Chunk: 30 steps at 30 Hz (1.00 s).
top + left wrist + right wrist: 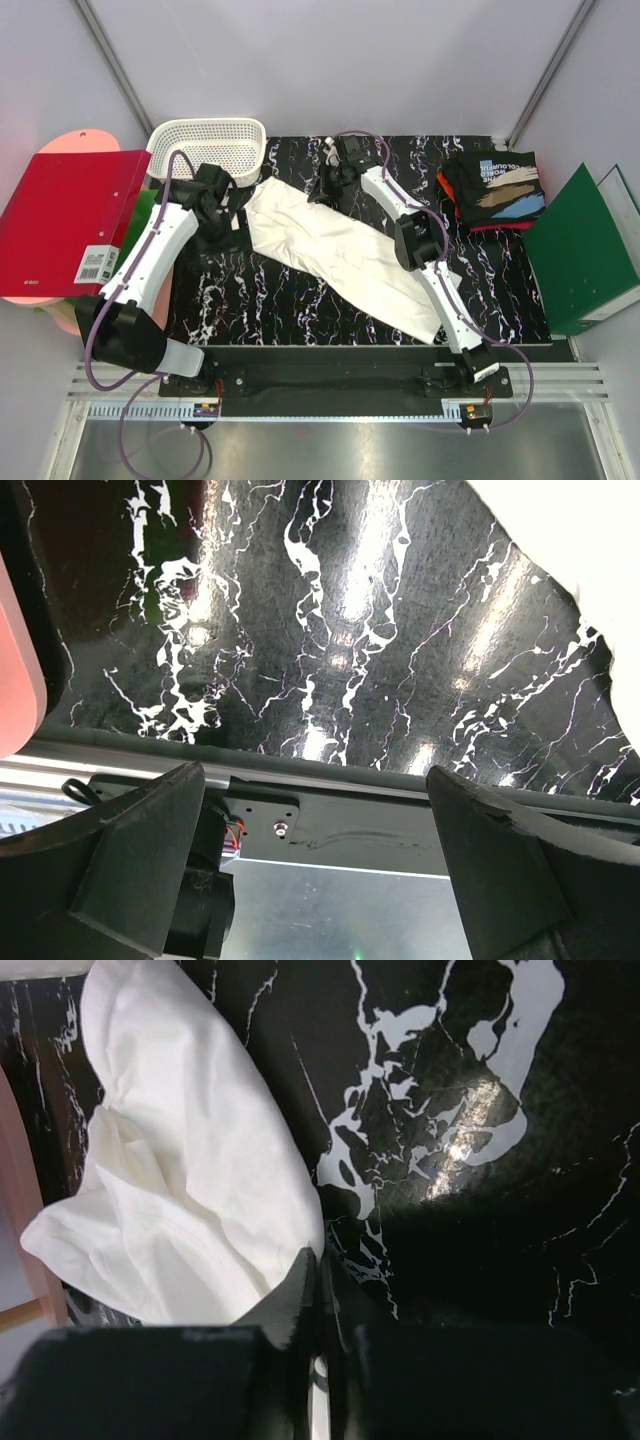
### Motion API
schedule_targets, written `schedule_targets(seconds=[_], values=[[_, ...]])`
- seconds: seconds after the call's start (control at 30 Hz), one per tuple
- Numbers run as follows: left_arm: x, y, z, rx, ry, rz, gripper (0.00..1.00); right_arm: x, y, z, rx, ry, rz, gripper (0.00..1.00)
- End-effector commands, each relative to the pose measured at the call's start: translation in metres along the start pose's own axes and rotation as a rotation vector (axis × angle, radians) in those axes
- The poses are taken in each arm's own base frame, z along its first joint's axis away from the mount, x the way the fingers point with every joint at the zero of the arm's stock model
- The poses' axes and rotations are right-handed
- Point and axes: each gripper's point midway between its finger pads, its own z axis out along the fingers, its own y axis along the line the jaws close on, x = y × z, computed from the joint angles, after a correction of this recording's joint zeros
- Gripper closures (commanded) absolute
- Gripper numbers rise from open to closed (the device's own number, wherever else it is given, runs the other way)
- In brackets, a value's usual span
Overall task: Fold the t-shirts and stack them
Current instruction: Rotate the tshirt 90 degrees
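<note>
My right gripper should now pull toward the black t-shirt (492, 188) to lessen the white t-shirt's slant. It holds the slanted white t-shirt by its far edge (310, 203), and the mat ahead is open.
A white t-shirt (340, 250) lies spread diagonally across the black marbled mat (520, 280), from far left to near right. My left gripper (228, 215) hovers at the shirt's far-left end, open and empty. In the left wrist view it (315, 775) holds nothing, and the shirt (600, 570) shows only at the top right. My right gripper (335, 182) is at the shirt's far edge. In the right wrist view it (322, 1255) is shut, with the bunched white cloth (190, 1190) tapering into its tips. A folded black printed t-shirt (500, 185) lies on red-orange ones (490, 226) at the far right.
A white lattice basket (210, 145) stands at the far left, just behind the left gripper. A red binder (70, 220) lies off the mat on the left. A green binder (585, 255) lies on the right. The arm base rail (330, 375) runs along the near edge.
</note>
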Motion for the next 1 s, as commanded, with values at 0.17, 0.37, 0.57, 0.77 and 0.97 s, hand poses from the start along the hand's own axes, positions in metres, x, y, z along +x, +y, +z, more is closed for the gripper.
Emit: schedule_targets(seconds=[0.17, 0.37, 0.57, 0.77, 0.97], values=[[-0.004, 0.006, -0.015, -0.015, -0.049, 0.008, 0.01, -0.009, -0.037, -0.008, 0.133, -0.040, 0.051, 1.00], [0.001, 0.007, -0.014, -0.012, -0.042, 0.004, 0.01, -0.053, -0.083, -0.041, 0.287, -0.191, 0.116, 1.00], [0.006, 0.007, -0.012, -0.005, -0.031, 0.000, 0.01, -0.082, -0.137, -0.079, 0.435, -0.310, 0.195, 1.00], [0.013, -0.017, -0.002, 0.097, -0.002, -0.007, 0.01, -0.110, -0.197, -0.138, 0.586, -0.446, 0.306, 1.00], [0.033, -0.091, 0.027, 0.264, 0.101, 0.059, 0.01, -0.128, -0.215, -0.189, 0.653, -0.522, 0.341, 0.87]])
